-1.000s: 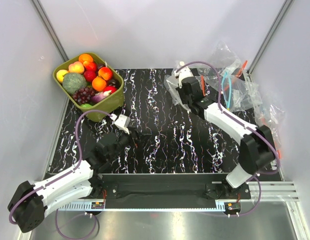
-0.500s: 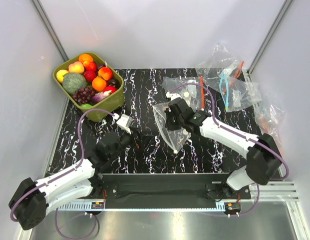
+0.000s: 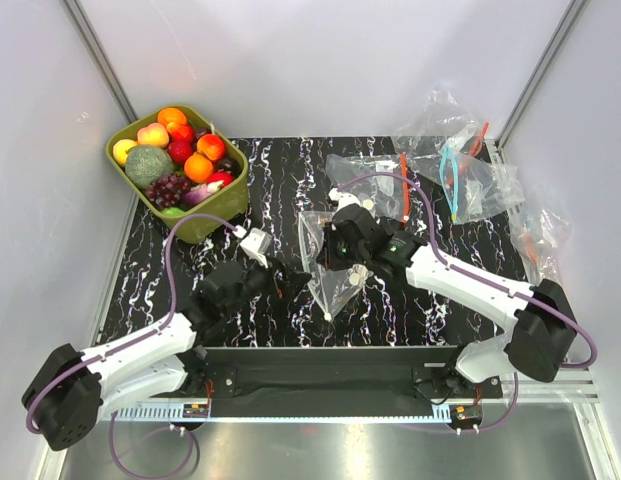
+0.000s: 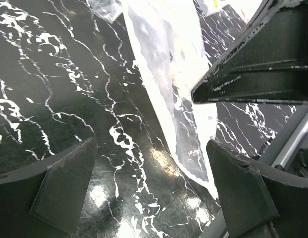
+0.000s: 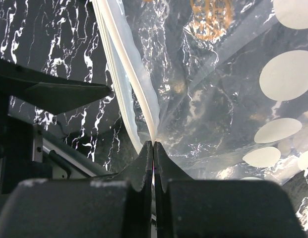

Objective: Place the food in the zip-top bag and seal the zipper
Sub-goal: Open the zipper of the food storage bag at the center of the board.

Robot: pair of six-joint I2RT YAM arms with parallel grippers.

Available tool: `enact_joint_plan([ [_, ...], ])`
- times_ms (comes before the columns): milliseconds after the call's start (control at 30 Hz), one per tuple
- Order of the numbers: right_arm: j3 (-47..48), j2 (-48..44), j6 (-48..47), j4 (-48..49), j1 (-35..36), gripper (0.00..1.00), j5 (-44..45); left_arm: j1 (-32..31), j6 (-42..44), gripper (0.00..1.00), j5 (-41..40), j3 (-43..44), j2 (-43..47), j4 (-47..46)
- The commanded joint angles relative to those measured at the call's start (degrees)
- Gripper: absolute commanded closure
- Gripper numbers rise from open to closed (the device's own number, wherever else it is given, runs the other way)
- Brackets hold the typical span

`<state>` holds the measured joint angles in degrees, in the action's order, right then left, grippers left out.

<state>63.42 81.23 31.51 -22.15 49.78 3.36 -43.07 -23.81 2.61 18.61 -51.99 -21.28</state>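
Observation:
The bag's zipper edges nearly meet (image 5: 147, 133) at my right gripper, so I should hold one zipper edge with my left gripper while my right gripper takes a new grip on the other and spreads it.
The zip-top bag (image 3: 337, 283), clear with white dots, hangs at the middle of the table from my right gripper (image 3: 333, 252). In the right wrist view that gripper (image 5: 153, 145) is shut on the bag's edge, right at the white zipper (image 5: 130, 69), and the dotted film (image 5: 228, 99) spreads to the right. My left gripper (image 3: 295, 280) is open just left of the bag. Its wrist view shows the bag (image 4: 166, 74) ahead of the wide-apart fingers (image 4: 62, 191), nothing between them. The food (image 3: 199, 167), orange, red and grape pieces, lies in the green tub.
The olive-green tub (image 3: 218, 208) stands at the back left corner. A heap of other clear bags (image 3: 470, 180) with orange and blue strips lies at the back right. White walls close in both sides, and a metal rail runs along the near edge.
My right gripper has carried the dotted bag from the back right pile toward the table's middle and nearer the left gripper. The left arm has shifted slightly right toward it.

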Motion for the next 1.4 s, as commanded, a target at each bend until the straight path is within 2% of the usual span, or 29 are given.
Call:
enact_joint_plan([
  [0, -0.31, -2.57, 1.71, 2.03, 1.11, 1.0, -0.28, 0.27, -0.18, 0.02, 2.83, 2.57, -1.09, -5.0],
  [233, -0.23, -4.06, 2.15, 1.32, 2.08, 1.0, -0.81, 0.79, -0.8, 0.22, 3.89, 4.32, -4.0, -3.78],
  [267, -0.14, -4.24, 2.16, 0.97, 2.25, 1.0, -0.81, 0.88, -0.71, 0.28, 4.33, 4.59, -4.35, -3.77],
  [400, 0.57, -4.68, 2.07, -1.04, 3.22, 1.0, -1.24, 0.97, -0.97, 0.36, 4.86, 4.59, -5.32, -4.39],
  [467, 0.83, -4.68, 1.89, -1.66, 3.83, 1.0, -1.6, 1.06, -0.89, 0.37, 5.03, 4.85, -5.58, -4.56],
  [533, 0.48, -4.77, 2.15, -2.19, 4.27, 1.0, -1.68, 0.97, -0.71, 0.49, 6.08, 5.47, -6.98, -4.22],
  [600, -0.22, -5.38, 2.42, -2.46, 4.45, 1.0, -2.21, 0.97, -0.62, 0.69, 6.79, 6.78, -8.65, -3.6],
  [700, -0.84, -6.61, 2.86, -2.81, 4.54, 1.0, -2.04, 0.97, -0.88, 0.89, 5.74, 7.31, -9.8, -2.63],
  [733, -0.84, -6.87, 2.77, -3.24, 4.54, 1.0, -1.69, 0.97, -1.06, 0.99, 4.52, 7.32, -9.8, -2.19],
  [833, -0.32, -7.75, 3.47, -6.93, 4.63, 1.0, 2.44, 0.97, -1.5, 1.0, 3.28, 7.23, -9.63, -1.4],
  [1067, 3.11, -6.0, 5.23, -14.14, 5.85, 0.8, 9.2, 0.97, -1.41, 1.0, 5.21, 7.05, -9.1, -2.28],
  [1100, 4.25, -5.04, 5.23, -14.93, 6.55, 0.72, 9.91, 0.97, -1.15, 1.0, 5.38, 7.05, -9.01, -2.36],
  [1167, 5.48, -3.2, 5.49, -16.25, 8.92, 0.63, 12.53, 0.97, -0.97, 1.0, 5.47, 6.97, -8.66, -2.36],
  [1200, 7.14, -2.4, 5.76, -16.87, 9.8, 0.54, 13.77, 0.97, -0.97, 1.0, 5.56, 6.88, -8.4, -2.36],
  [1300, 9.43, -0.03, 7.25, -17.92, 12.44, 0.42, 17.99, 1.06, -0.88, 1.0, 5.82, 6.27, -7.69, -2.98],
  [1333, 9.7, 0.24, 7.78, -17.93, 12.97, 0.27, 19.05, 1.06, -0.88, 1.0, 5.74, 6.35, -7.6, -2.98],
  [1367, 9.62, 0.24, 8.82, -17.67, 13.32, 0.21, 20.28, 0.97, -0.97, 1.0, 5.65, 6.35, -7.43, -2.98],
])
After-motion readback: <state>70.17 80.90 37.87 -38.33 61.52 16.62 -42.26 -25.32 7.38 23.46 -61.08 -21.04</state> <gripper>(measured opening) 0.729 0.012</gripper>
